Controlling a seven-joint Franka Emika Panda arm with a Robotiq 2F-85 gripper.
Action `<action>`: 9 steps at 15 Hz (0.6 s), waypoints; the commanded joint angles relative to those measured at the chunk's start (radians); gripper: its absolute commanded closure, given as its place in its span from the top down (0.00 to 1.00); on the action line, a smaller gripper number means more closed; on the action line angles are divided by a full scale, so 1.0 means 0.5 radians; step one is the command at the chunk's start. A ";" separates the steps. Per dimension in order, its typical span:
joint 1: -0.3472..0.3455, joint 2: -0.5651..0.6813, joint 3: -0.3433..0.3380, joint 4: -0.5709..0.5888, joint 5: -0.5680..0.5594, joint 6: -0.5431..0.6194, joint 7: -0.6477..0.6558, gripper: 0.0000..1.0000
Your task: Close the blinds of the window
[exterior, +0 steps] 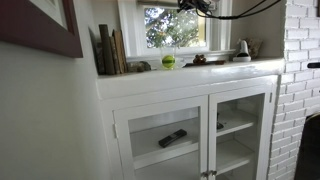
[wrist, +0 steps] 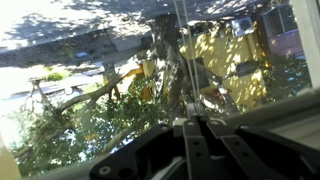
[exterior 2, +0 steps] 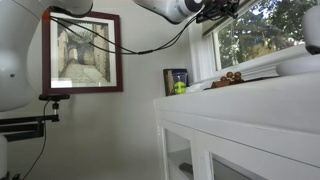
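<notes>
The window's pane [exterior: 172, 28] is bare below the raised blinds, and a downward pull keeps them up, so next my gripper moves up with the pull cord [wrist: 187, 55] to bring the blinds down.
The window [exterior: 172, 28] has a thick white frame, and green foliage shows through the glass; it also shows in an exterior view [exterior 2: 262, 35]. The blinds' slats are raised, at the top of the pane. In the wrist view a thin pull cord [wrist: 180, 50] hangs straight down in front of the glass [wrist: 90, 110]. My gripper [wrist: 190, 126] has its two fingers pressed together on that cord. In both exterior views the gripper [exterior: 201, 6] [exterior 2: 214, 10] is high at the window's top edge.
On the cabinet top [exterior: 190, 75] under the window stand books [exterior: 110, 50], a green ball [exterior: 168, 61], small brown items [exterior 2: 228, 78] and a white object [exterior: 243, 48]. Glass-paned cabinet doors [exterior: 165, 135] are below. A framed picture [exterior 2: 83, 55] hangs on the wall, and a brick wall [exterior: 298, 80] is beside the cabinet.
</notes>
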 commanded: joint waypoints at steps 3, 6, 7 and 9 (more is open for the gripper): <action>0.007 -0.046 -0.131 0.158 -0.036 -0.016 0.096 0.01; 0.016 -0.061 -0.173 0.196 -0.032 -0.024 0.115 0.01; 0.012 -0.068 -0.160 0.199 -0.008 -0.046 0.107 0.01; 0.007 -0.094 -0.124 0.177 0.023 -0.096 0.089 0.01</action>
